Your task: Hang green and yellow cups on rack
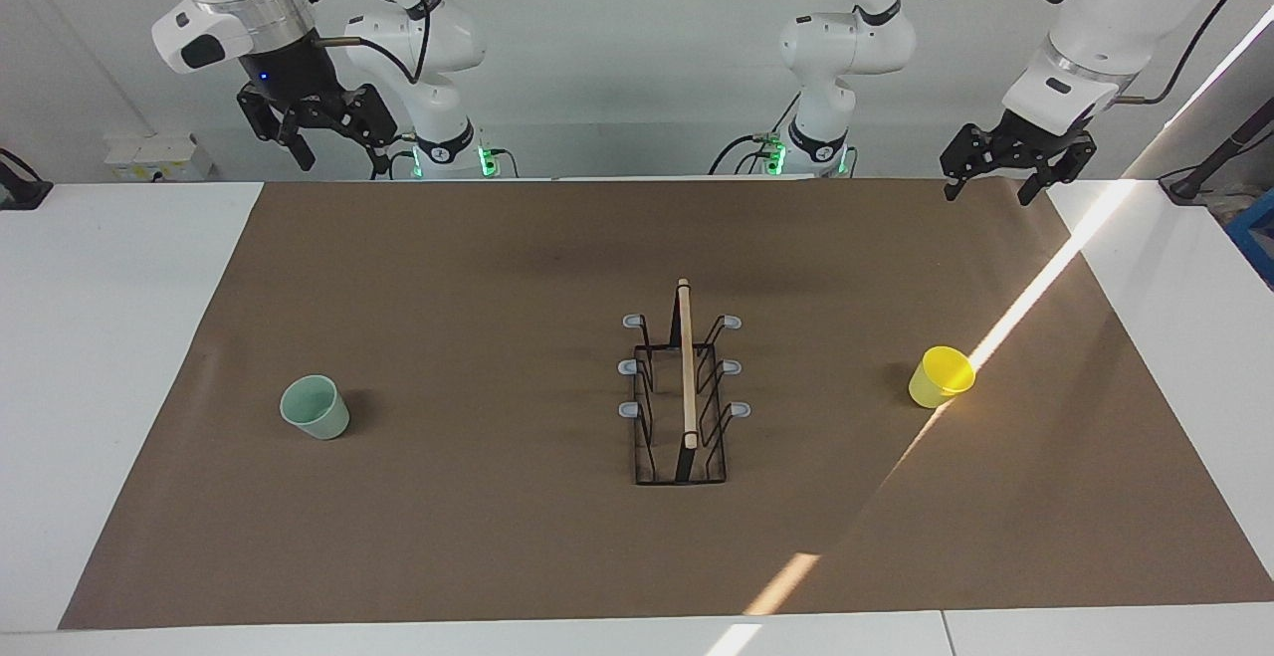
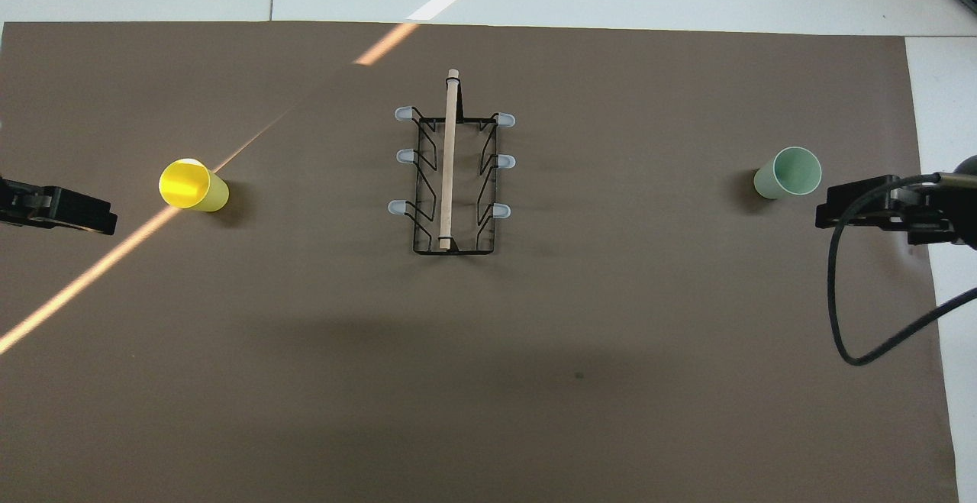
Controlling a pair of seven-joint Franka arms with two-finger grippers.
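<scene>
My gripper will lower the green cup point(image 2: 788, 173) over one of the grey-tipped pegs point(image 2: 501, 211). The pegs slant outward from the rack, so the cup will hang tilted with its opening down.
The rack point(image 1: 683, 387) stands mid-mat, a black wire frame with a wooden bar on top and grey-tipped prongs, all bare; it also shows in the overhead view point(image 2: 450, 175). The green cup point(image 1: 316, 407) stands upright, mouth up, toward the right arm's end point(image 2: 788, 172). The yellow cup point(image 1: 941, 376) stands mouth up toward the left arm's end point(image 2: 193, 185). My right gripper point(image 1: 338, 150) hangs open and empty, high over the mat's side edge, near the green cup. My left gripper point(image 1: 990, 188) hangs open and empty, high over the mat's side, beyond the yellow cup.
A brown mat point(image 1: 498, 537) covers most of the white table point(image 1: 100, 337). A stripe of sunlight point(image 1: 1035, 288) runs across the mat past the yellow cup. A black cable point(image 2: 836, 297) loops off the right arm.
</scene>
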